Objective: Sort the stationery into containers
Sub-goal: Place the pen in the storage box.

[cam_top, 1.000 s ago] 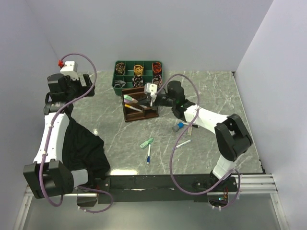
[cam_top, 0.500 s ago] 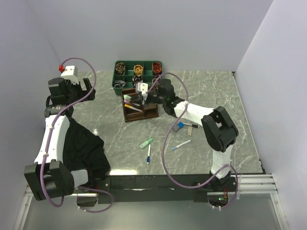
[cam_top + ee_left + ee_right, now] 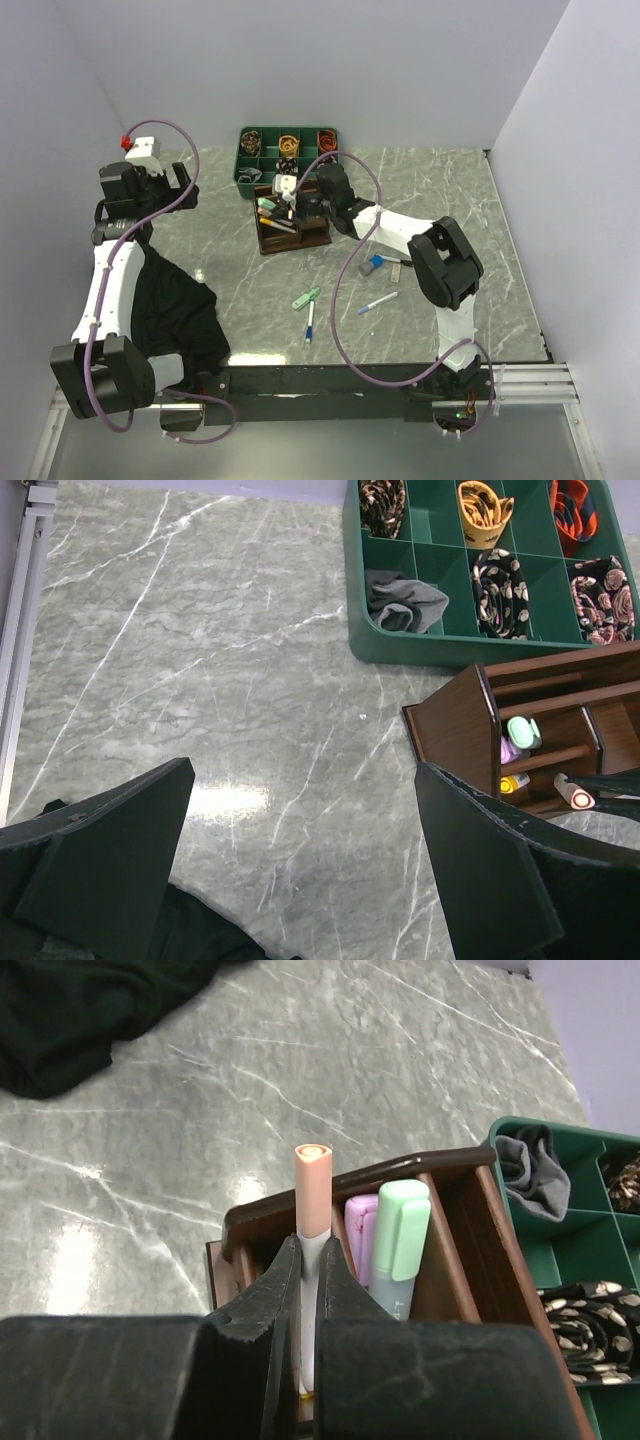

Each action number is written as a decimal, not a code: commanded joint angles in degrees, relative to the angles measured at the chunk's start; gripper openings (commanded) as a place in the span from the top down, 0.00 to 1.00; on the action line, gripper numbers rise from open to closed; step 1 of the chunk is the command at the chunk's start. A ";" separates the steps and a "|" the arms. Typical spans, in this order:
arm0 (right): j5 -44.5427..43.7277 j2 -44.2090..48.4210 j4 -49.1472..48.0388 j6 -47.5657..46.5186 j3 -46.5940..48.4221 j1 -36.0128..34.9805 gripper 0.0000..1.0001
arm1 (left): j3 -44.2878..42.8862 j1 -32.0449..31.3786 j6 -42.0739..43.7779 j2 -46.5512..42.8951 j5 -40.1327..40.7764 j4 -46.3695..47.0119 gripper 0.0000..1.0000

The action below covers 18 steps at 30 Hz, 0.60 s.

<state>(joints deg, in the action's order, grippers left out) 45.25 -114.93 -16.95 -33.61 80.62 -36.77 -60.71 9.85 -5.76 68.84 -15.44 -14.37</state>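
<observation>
The pink-capped white pen (image 3: 313, 1192) is pointing along the compartment (image 3: 268, 1244) next to the lilac marker, so I keep moving my right gripper down until the pen is inside.
The dark brown organiser (image 3: 312, 236) stands mid-table; it also shows in the left wrist view (image 3: 452, 720) and the right wrist view (image 3: 478, 1222). My right gripper (image 3: 291, 207) (image 3: 308, 1260) is shut on a white pen with a pink cap (image 3: 313, 1192), held upright over a compartment of the organiser beside a lilac marker (image 3: 358, 1228) and a mint-green marker (image 3: 400, 1228). My left gripper (image 3: 176, 182) (image 3: 300, 850) is open and empty, above bare table left of the organiser. On the table lie a mint-green clip (image 3: 306, 298), a blue pen (image 3: 310, 326), a white pen (image 3: 378, 302) and a grey-blue cylinder (image 3: 370, 266).
A green tray (image 3: 243, 177) (image 3: 352, 600) with rolled ties stands just behind the organiser. A black cloth (image 3: 180, 310) lies at the front left under the left arm. A thin dark pen (image 3: 397, 262) lies beside the cylinder.
My right gripper has moved left, from the organiser's right side to over its left compartments, carrying the pink-capped pen. The left arm has hardly moved.
</observation>
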 commanded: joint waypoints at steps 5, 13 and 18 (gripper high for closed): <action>-1.92 -0.99 5.34 -1.73 3.14 -0.40 1.00 | -1.26 0.52 -1.53 0.42 -1.78 3.30 0.01; -5.52 -2.40 5.09 -1.55 3.14 -0.32 1.00 | -1.17 0.53 -1.80 1.39 -2.31 4.44 0.01; -6.76 -2.66 4.65 -1.64 3.23 -0.32 0.93 | -1.34 0.52 -1.98 1.82 -2.66 4.62 0.00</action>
<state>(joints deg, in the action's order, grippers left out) 41.04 -117.19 -11.27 -35.05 81.60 -37.10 -60.71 10.11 -6.98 70.46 -16.73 -12.69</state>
